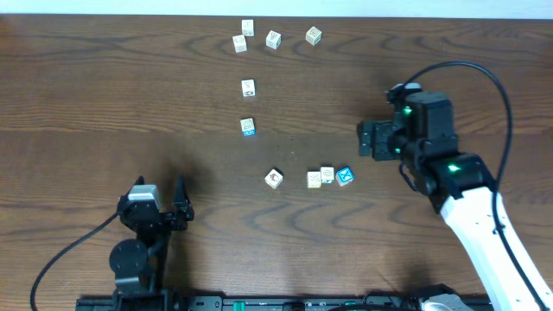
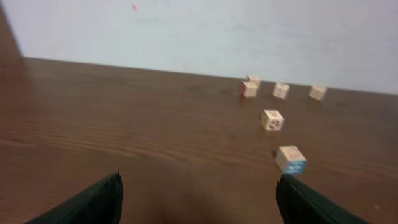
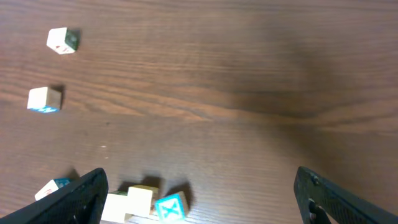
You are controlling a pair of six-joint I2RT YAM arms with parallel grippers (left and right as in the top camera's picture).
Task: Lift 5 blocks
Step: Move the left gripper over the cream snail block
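The way [image 1: 218, 161] to the light-blue-edged block [image 1: 248, 127] is clear and its sides are free, so I keep my open left gripper moving until the fingers straddle it.
A bright blue block with a white X [image 1: 345, 176] [image 3: 171, 207] lies beside two cream blocks [image 1: 327, 174] [image 1: 314, 179] [image 3: 140, 198] on the table. A red-brown-marked block [image 1: 274, 178] sits to their left. Further back is a light-blue-edged block [image 1: 248, 127] [image 3: 45, 99] [image 2: 291, 158]. My right gripper [image 1: 373, 141] [image 3: 202, 208] is open and holds nothing. It stands above the table, right of the row, and the blue X block lies below and to its left. My left gripper [image 1: 159, 186] [image 2: 199, 205] is open and holds nothing, near the front left.
Other whitish cubes lie at the back: a cluster [image 1: 248, 27] [image 1: 240, 42] [image 1: 273, 39] [image 1: 314, 35] [image 2: 281, 90] and one nearer [image 1: 248, 86] [image 2: 272, 119] [image 3: 62, 40]. A pale wall [image 2: 199, 31] rises behind the table's far edge. Cables trail from both arms.
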